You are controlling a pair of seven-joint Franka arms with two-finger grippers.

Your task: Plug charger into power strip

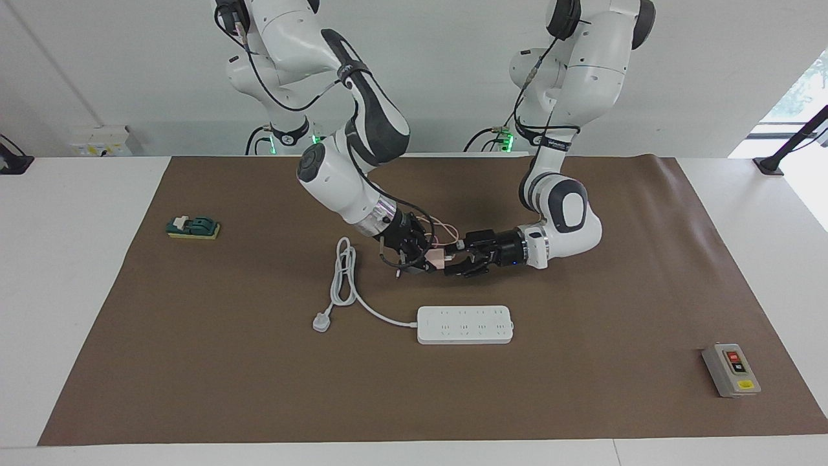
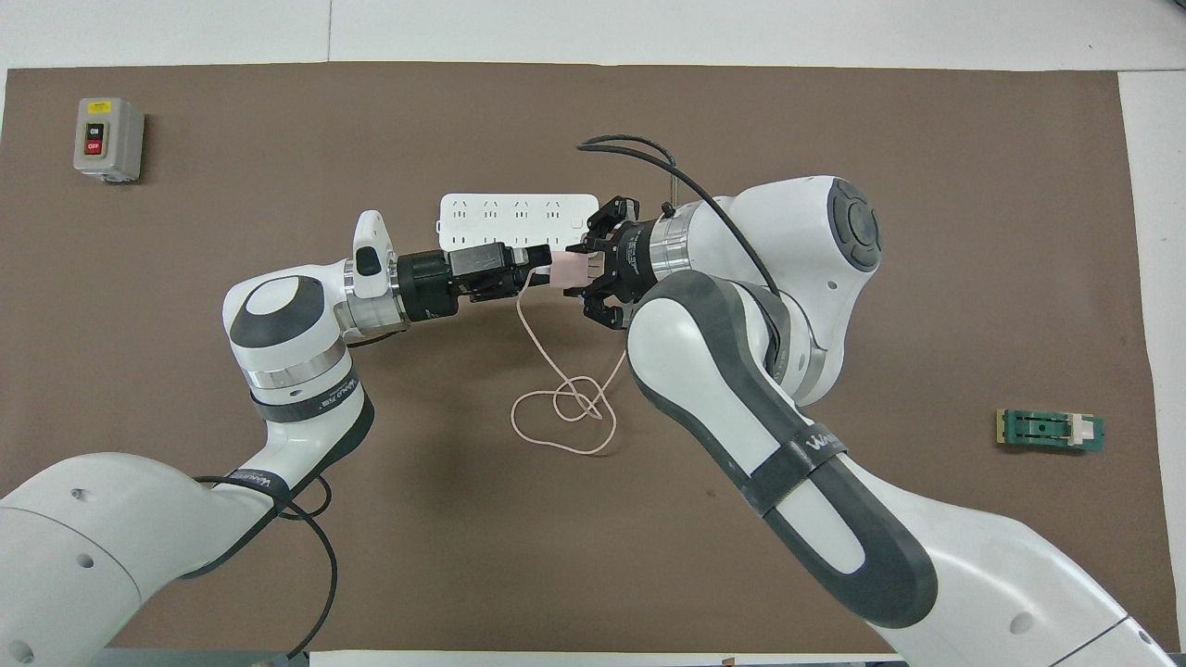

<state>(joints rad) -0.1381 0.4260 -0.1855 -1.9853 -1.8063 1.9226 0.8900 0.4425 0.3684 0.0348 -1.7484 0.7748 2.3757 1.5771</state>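
My right gripper surrounds the charger's prong end (image 2: 595, 265), so next my left gripper takes the charger by its cable end (image 2: 555, 271) before my right gripper opens and backs off.
The pale-pink charger (image 1: 438, 261) (image 2: 563, 270) hangs above the mat, with my right gripper (image 1: 427, 257) (image 2: 582, 270) shut on it. Its thin pink cable (image 2: 561, 419) droops to a loose loop on the mat, nearer to the robots. My left gripper (image 1: 457, 259) (image 2: 539, 265) is level with the charger and open, its fingertips close to the cube's free end. The white power strip (image 1: 464, 324) (image 2: 517, 208) lies flat on the mat, farther from the robots than both grippers. Its thick white cord (image 1: 343, 279) runs toward the right arm's end.
A brown mat (image 1: 582, 401) covers the table. A grey box with red and black buttons (image 1: 731, 369) (image 2: 108, 139) sits toward the left arm's end. A green block (image 1: 193, 227) (image 2: 1050, 431) lies toward the right arm's end. The strip's white plug (image 1: 321, 321) rests on the mat.
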